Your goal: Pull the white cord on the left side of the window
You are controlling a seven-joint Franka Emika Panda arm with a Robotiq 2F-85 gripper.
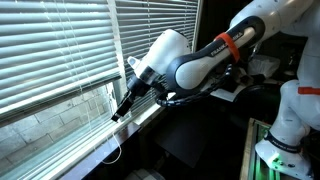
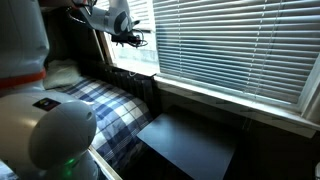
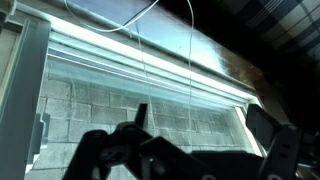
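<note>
Both parts of the white cord [image 3: 191, 72] are inside the gap of the robot's open fingers, so the gripper keeps going toward the window [image 3: 170, 112] and closes on the cord.
The window [image 1: 45, 118] has white slat blinds lowered most of the way, and grey brick shows under them. The white cord [image 1: 108, 70] hangs thin in front of the slats at the window's left part and ends in a slack loop [image 1: 115, 155] below the sill. My gripper [image 1: 121, 110] points down at the sill, close beside the cord. In the wrist view the window [image 3: 95, 100] fills the frame, and the white cord [image 3: 190, 60] runs down between my spread dark fingers [image 3: 200, 128]. The gripper looks open and holds nothing. It also shows small in an exterior view [image 2: 128, 38].
The white window sill [image 1: 90, 140] runs under the gripper. A plaid blue bed cover [image 2: 110, 110] and a dark flat board [image 2: 190, 140] lie below the window. The blinds [image 2: 230, 45] cover the rest of the window. My arm's white base stands at the side.
</note>
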